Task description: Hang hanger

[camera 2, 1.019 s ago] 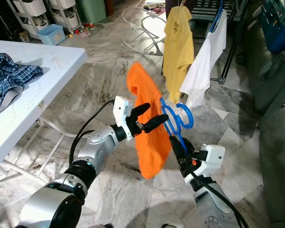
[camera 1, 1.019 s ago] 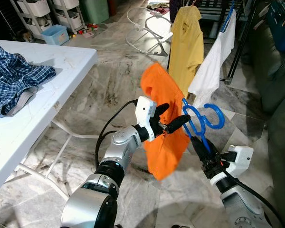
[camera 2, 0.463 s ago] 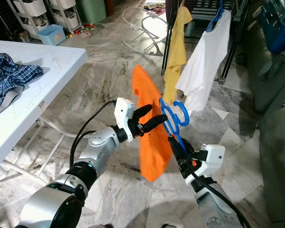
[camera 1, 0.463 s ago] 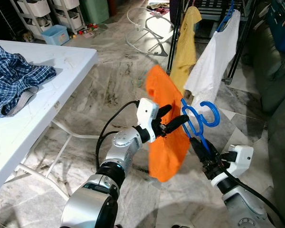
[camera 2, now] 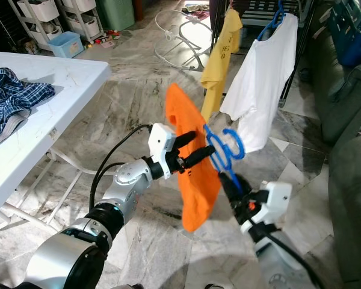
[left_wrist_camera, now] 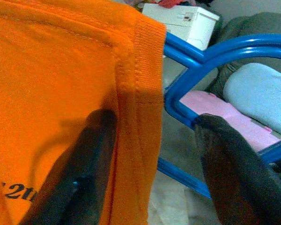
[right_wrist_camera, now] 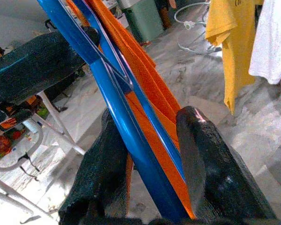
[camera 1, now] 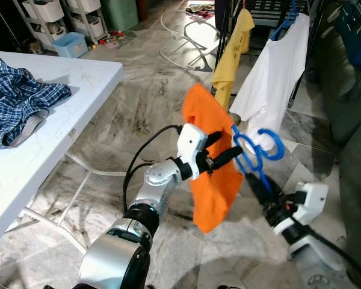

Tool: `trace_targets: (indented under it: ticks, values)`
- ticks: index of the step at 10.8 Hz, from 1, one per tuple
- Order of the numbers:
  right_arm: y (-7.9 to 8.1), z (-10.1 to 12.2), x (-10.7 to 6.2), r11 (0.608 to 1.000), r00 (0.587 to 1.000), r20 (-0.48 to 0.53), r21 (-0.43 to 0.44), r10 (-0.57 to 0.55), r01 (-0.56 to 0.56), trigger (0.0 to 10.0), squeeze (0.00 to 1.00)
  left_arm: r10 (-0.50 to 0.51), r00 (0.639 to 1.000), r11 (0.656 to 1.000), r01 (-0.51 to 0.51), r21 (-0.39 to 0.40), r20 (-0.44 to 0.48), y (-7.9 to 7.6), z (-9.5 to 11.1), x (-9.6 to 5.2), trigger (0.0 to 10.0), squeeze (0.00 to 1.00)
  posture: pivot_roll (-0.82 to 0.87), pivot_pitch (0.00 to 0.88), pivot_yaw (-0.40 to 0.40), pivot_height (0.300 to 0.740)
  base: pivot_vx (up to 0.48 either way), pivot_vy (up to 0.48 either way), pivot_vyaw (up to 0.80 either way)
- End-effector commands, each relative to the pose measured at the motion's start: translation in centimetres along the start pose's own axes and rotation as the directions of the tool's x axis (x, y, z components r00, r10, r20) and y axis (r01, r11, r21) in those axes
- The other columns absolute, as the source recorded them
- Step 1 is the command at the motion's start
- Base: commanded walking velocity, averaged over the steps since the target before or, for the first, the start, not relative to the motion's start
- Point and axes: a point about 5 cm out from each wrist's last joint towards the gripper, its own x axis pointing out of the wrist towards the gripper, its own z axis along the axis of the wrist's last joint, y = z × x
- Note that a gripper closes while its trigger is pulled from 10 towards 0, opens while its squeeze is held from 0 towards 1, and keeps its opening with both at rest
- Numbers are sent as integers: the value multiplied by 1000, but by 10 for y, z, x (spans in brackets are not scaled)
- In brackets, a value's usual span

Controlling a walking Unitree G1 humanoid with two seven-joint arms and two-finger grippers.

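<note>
The bars of the blue hanger go in behind the orange shirt's collar [camera 1: 233, 130], so I expect the hanger [camera 1: 256, 153] to move along with the shirt when the robot carries the shirt by its cloth.
An orange shirt [camera 1: 213, 186] hangs on a blue hanger [camera 1: 259, 147], held in the air before me over the marble floor. My right gripper [camera 1: 257, 183] is shut on the hanger's lower bar [right_wrist_camera: 126, 136], which runs between its two fingers [right_wrist_camera: 201, 159]. My left gripper [camera 1: 224, 149] is open at the shirt's collar, just left of the hanger's hook. One of its fingers [left_wrist_camera: 84, 159] lies against the orange cloth [left_wrist_camera: 51, 93], the other stands by the blue wire [left_wrist_camera: 196, 61]. Behind stands a clothes rack [camera 1: 222, 24].
On the rack hang a yellow shirt [camera 1: 231, 48] and a white shirt [camera 1: 274, 72] on another blue hanger. A white table [camera 1: 78, 84] with a plaid shirt [camera 1: 18, 99] is at my left. A dark sofa [camera 1: 355, 90] is at my right.
The yellow shirt on the rack has turned edge-on and the white shirt now faces me. My right arm has shifted a little right; the hanger and left gripper moved slightly with it.
</note>
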Motion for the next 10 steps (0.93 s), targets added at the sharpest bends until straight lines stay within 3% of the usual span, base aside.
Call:
trace_targets:
  ticks: [1, 2, 5, 6, 7, 10]
  values:
    - [5, 19, 3, 999, 995, 89, -28, 45, -43, 0, 0, -56, 998, 998, 56, 7, -1, -10, 2, 10, 4314, 675, -102, 91, 49, 740, 0, 0, 0]
    - [2, 22, 3, 999, 994, 97, -41, 39, -35, 0, 0, -63, 998, 998, 63, -11, -10, -10, -1, 8, 10000, 1000, -101, 92, 48, 740, 0, 0, 0]
    - [0, 26, 4, 998, 994, 107, -48, 36, -31, 0, 0, -49, 998, 997, 51, 60, -24, -8, -2, 4, 10000, 1000, -96, 94, 46, 740, 0, 0, 0]
    - [1, 26, 4, 998, 993, 105, -47, 46, -42, 0, 0, 10, 1000, 998, -10, 54, -5, -3, 3, 6, 10000, 898, -97, 95, 45, 740, 0, 0, 0]
    - [2, 26, 4, 998, 993, 102, -45, 51, -47, 0, 0, 23, 1000, 998, -23, 57, 1, -2, 5, 8, 10000, 0, -98, 95, 44, 740, 0, 0, 0]
    - [8, 22, 2, 997, 993, 88, -21, 76, -75, 0, 0, 126, 992, 992, -127, 8, 22, 2, 10, 15, 10000, 0, -107, 92, 47, 740, 0, 0, 0]
